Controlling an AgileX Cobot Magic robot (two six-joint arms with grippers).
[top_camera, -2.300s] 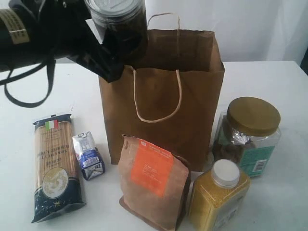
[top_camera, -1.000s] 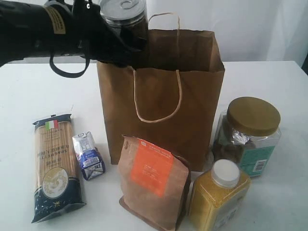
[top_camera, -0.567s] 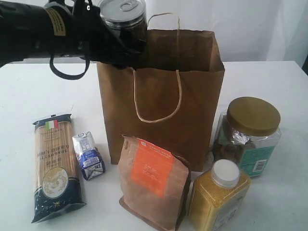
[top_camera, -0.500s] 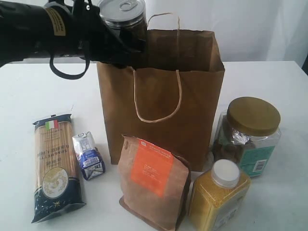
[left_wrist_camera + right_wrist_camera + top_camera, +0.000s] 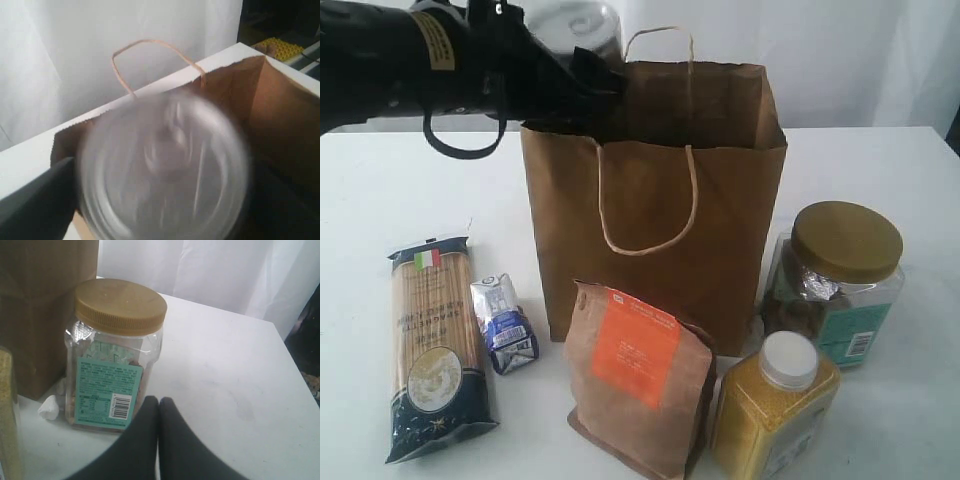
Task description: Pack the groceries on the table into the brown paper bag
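The silver-lidded canister is in line with the brown paper bag's opening. I should keep my left gripper open until the canister is sitting inside.
The silver-lidded canister shows as a blur over the back left corner of the brown paper bag, its lower part inside the mouth. My left gripper stands open around it at the bag's rim. In the left wrist view the canister is smeared while the bag stays sharp; two dark fingers show, one on each side of it. On the table lie the blue spaghetti packet and small carton; the pouch, yellow jar and gold-lidded jar stand. My right gripper is shut, empty, beside the gold-lidded jar.
A white curtain hangs behind the table. A small white scrap lies between the gold-lidded jar and the bag. The table's right edge is well away from the right gripper, across bare table.
The canister, held sharp above the bag's corner half a second ago, is now blurred and sliding downward into the bag. The left arm moved a little down and sideways, then held still.
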